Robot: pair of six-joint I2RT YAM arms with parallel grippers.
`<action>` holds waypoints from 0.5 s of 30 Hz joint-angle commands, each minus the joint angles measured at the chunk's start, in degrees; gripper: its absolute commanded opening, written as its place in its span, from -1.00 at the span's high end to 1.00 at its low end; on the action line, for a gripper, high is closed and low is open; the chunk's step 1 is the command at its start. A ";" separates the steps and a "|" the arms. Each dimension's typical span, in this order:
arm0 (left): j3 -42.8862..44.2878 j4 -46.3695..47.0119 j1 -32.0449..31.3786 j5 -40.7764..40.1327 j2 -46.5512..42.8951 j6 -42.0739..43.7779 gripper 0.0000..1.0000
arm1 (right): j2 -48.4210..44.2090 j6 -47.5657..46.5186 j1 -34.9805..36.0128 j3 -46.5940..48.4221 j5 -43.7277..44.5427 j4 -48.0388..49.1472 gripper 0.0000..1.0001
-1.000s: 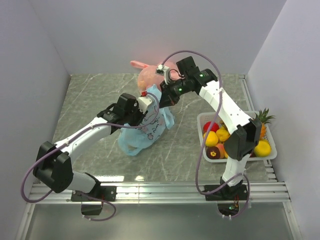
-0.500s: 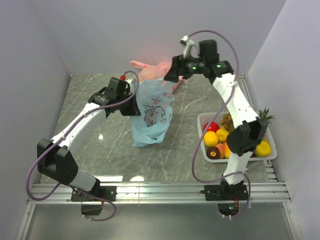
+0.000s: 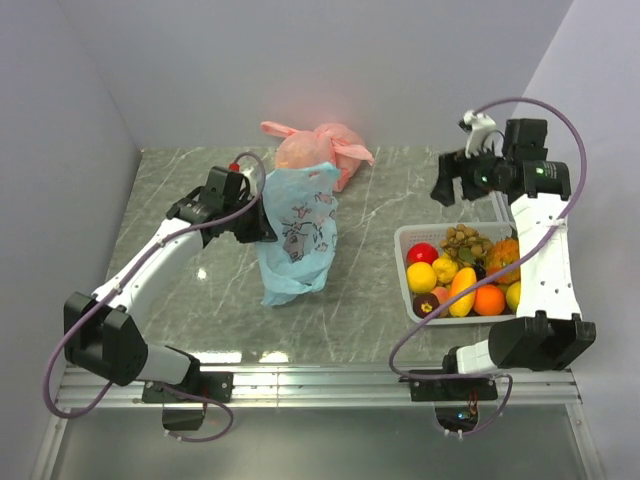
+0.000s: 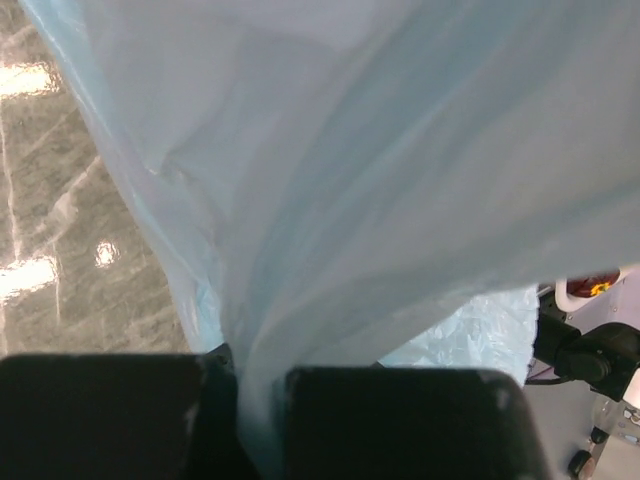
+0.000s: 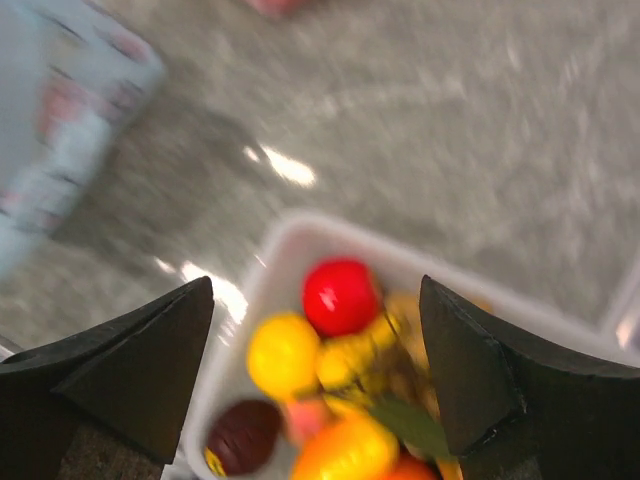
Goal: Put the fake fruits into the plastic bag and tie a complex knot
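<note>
The small brown fruits are packed close in a bunch with a green leaf (image 3: 466,256), so the whole bunch (image 3: 463,240) will rise together when I lift it.
The plastic bag (image 3: 297,235), light blue with cartoon print, hangs upright with its bottom on the table. My left gripper (image 3: 257,217) is shut on its left upper edge. In the left wrist view the bag's film (image 4: 330,180) is pinched between the dark fingers of that gripper (image 4: 262,390). The fake fruits (image 3: 462,272) lie in a white basket (image 3: 404,268) at the right. My right gripper (image 3: 448,187) hovers open above the basket's far-left corner. Between the fingers of the right gripper (image 5: 315,335) I see a red fruit (image 5: 340,297), a yellow one (image 5: 283,355) and a dark purple one (image 5: 243,435).
A knotted pink-orange bag (image 3: 322,145) lies at the back, right behind the blue one. Grey walls close in the marble table on three sides. The basket's rim (image 5: 290,228) stands near the right wall. The right wrist view is blurred.
My right gripper opened, let go of the bag and swung right to above the basket. My left gripper shut on the bag and now holds it up, farther back.
</note>
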 commanded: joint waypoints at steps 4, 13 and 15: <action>-2.61 2.62 -0.20 -0.06 -4.62 1.01 0.99 | -5.24 -18.37 -6.54 -5.51 12.78 -14.61 -0.81; -3.31 2.98 -0.20 1.70 -4.62 1.63 0.99 | -6.48 -27.61 -3.56 -13.23 16.74 -13.92 -0.79; -3.23 2.98 -0.28 2.14 -4.36 2.06 0.99 | -8.05 -28.75 -1.45 -16.57 19.72 -10.15 -0.78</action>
